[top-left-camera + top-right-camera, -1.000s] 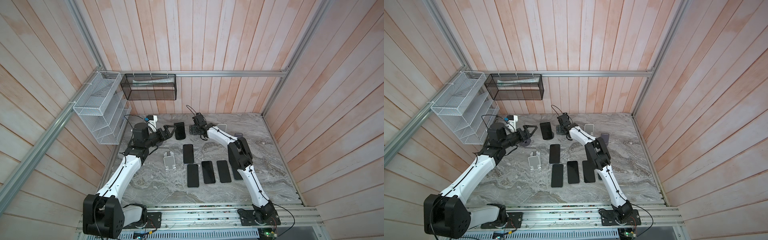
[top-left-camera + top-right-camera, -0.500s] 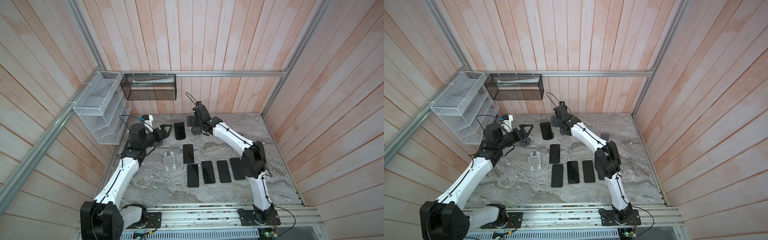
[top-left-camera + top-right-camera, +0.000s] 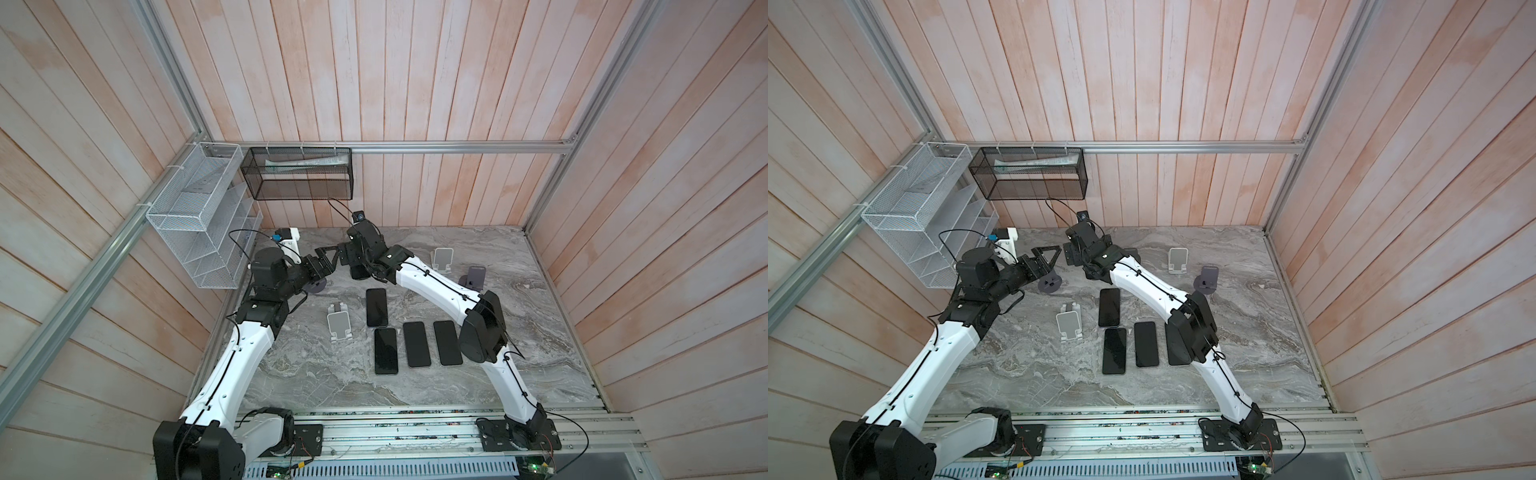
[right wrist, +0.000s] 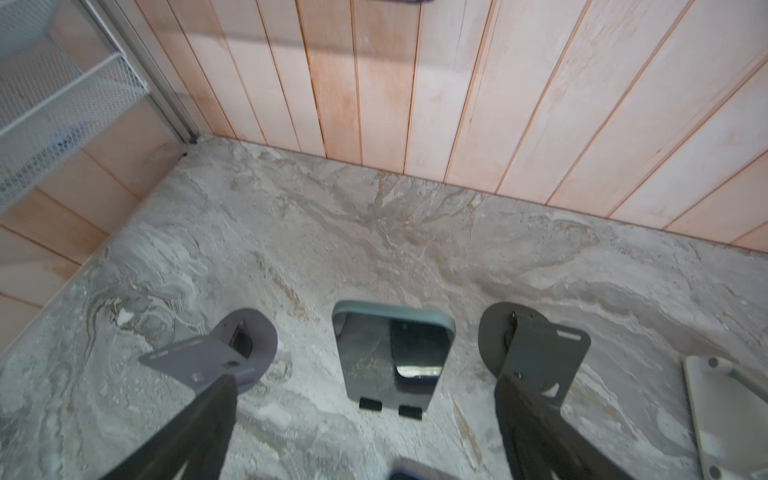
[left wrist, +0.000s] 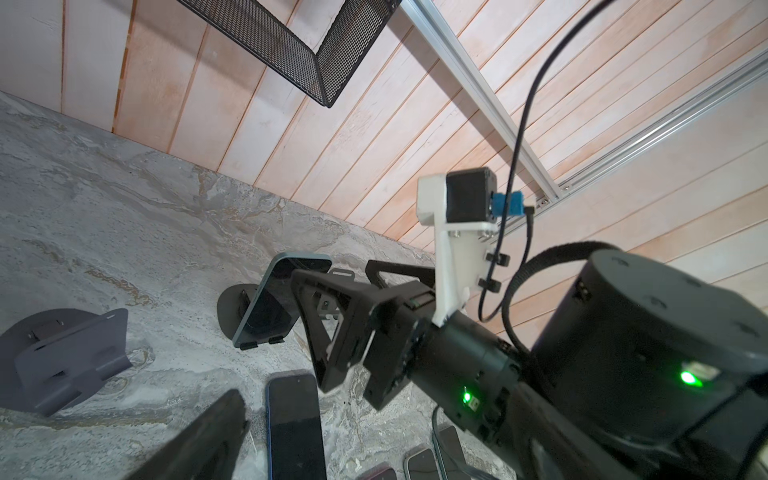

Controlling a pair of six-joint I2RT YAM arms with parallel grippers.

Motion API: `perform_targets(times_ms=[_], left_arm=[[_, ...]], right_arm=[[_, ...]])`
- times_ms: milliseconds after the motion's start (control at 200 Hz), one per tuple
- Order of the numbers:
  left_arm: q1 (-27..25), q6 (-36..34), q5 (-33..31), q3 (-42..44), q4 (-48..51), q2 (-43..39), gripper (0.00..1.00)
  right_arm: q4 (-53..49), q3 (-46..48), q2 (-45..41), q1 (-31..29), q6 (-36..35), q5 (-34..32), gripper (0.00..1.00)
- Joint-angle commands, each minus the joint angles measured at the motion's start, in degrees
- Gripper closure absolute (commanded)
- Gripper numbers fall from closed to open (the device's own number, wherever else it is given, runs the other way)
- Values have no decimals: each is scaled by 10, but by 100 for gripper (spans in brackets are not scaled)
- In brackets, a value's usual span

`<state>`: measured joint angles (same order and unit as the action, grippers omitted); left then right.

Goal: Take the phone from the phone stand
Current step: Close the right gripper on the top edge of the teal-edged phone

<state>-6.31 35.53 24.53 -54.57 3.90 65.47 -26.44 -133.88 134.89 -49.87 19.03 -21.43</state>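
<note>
The phone's top edge is still some way beyond my right gripper's open fingers, so next my right gripper needs to move closer to it before closing on the phone's side edges.
The phone has a dark glass face and a pale blue rim. It leans upright on a dark phone stand with a round base, resting on two small black hooks. My right gripper is open. Its fingers stand wide on either side of the phone, just short of it, and touch nothing. In both top views this gripper hangs over the phone and hides most of it. My left gripper is open and empty, close to the left of the stand. The left wrist view shows the phone in front of the right gripper.
Empty grey stands flank the phone. Two white stands and a purple-grey one stand farther off. Several phones lie flat mid-table. Wire baskets hang on the back walls.
My right gripper has swung left and now hangs over the phone on its stand, with the elbow moving back to the left. The left gripper has barely moved.
</note>
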Motion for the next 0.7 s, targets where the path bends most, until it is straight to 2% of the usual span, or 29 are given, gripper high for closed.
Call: perform_targets(times_ms=[0,225,340,695], left_arm=[[3,-12,-3,-10,8,-4,0],[3,-18,-11,-9,9,-9,0],[3,-16,-8,-5,2,-11,0],[3,-15,0,-6,1,-7,0]], right_arm=[[-54,-66,46,5,-6,-12,2],[-33,-45,45,5,0,-45,2],[-4,-11,35,6,4,-33,2],[8,-24,56,20,18,1,2]])
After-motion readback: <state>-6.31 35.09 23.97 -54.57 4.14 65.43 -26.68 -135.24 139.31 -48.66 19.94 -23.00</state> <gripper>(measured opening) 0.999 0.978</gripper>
